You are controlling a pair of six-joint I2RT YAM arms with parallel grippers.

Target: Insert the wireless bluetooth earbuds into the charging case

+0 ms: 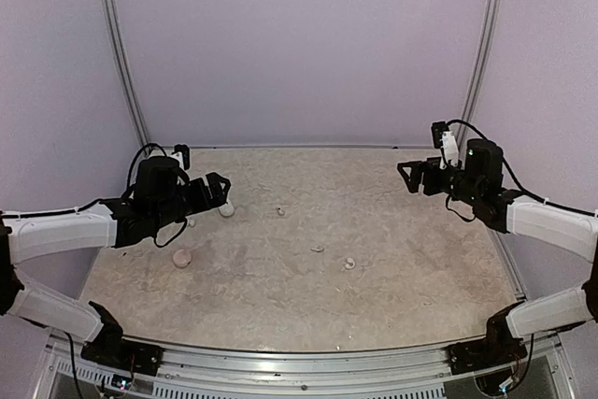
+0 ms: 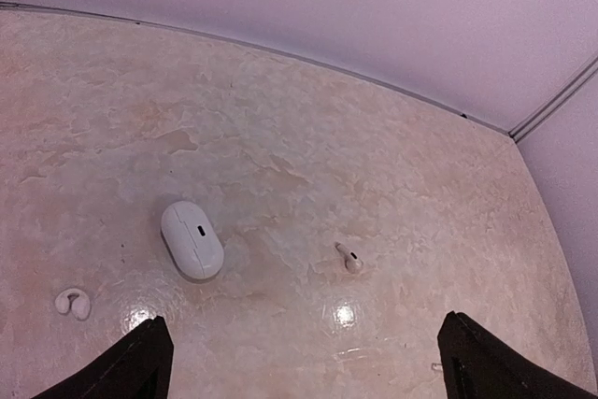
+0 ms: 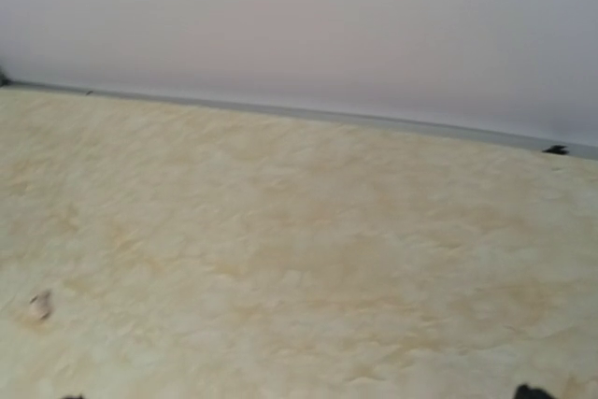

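The pinkish case (image 1: 181,258) is lying clear of the buds, so my open left gripper should go on moving down toward its round sides until the fingers reach across them.
A white oval charging case (image 1: 226,210) lies closed on the table just in front of my left gripper (image 1: 220,190); the left wrist view shows it (image 2: 192,239) ahead and to the left. A stemmed earbud (image 2: 349,259) lies ahead between the fingers, and a curled bud (image 2: 72,302) lies far left. From above, small buds lie at mid-table (image 1: 280,210), (image 1: 318,249), (image 1: 350,263) and by the left arm (image 1: 192,222). My left gripper (image 2: 306,320) is open and empty. My right gripper (image 1: 408,175) hovers high at the right, open and empty (image 3: 299,393); one bud (image 3: 39,304) shows far left.
A second, pinkish pebble-shaped case (image 1: 182,257) lies near the left arm. The marbled table (image 1: 392,231) ends at a back wall with metal corner rails (image 1: 121,53). A metal rail (image 1: 308,357) runs along the near edge.
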